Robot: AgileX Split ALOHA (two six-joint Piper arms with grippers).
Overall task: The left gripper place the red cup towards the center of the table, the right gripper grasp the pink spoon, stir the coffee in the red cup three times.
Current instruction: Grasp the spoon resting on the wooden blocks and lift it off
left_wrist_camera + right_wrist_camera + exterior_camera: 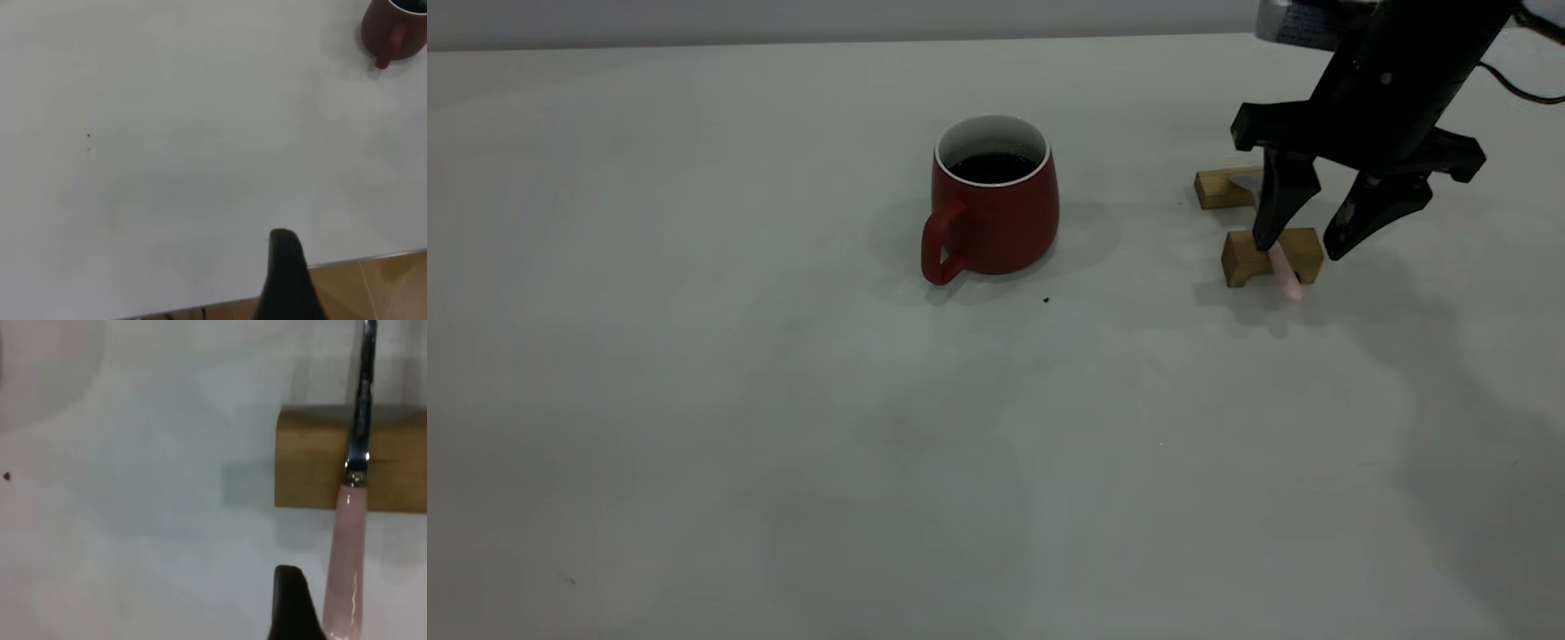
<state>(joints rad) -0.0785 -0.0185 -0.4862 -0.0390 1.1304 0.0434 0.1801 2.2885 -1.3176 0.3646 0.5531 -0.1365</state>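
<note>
The pink spoon (1284, 273) is resting loosely across the flat tops of the wooden blocks (1244, 244), so it will come away when I lift it and the blocks will stay standing.
The red cup (996, 222) stands upright near the middle of the table (783, 400), handle toward the front left, with dark coffee (992, 167) inside. In the left wrist view the cup (390, 30) is far off. The pink spoon (1285, 274) lies across two wooden blocks at the right. My right gripper (1299, 252) is open and straddles the spoon's pink handle (348, 560) just above the near block. One of its fingers (290, 607) is beside the handle. My left gripper is outside the exterior view. One finger (287, 280) shows over the table edge, well away from the cup.
Two tan wooden blocks, the far one (1224, 188) and the near one (1240, 258), hold the spoon off the table. A tiny dark speck (1046, 300) lies in front of the cup. The table edge and wooden floor (373, 287) are under the left gripper.
</note>
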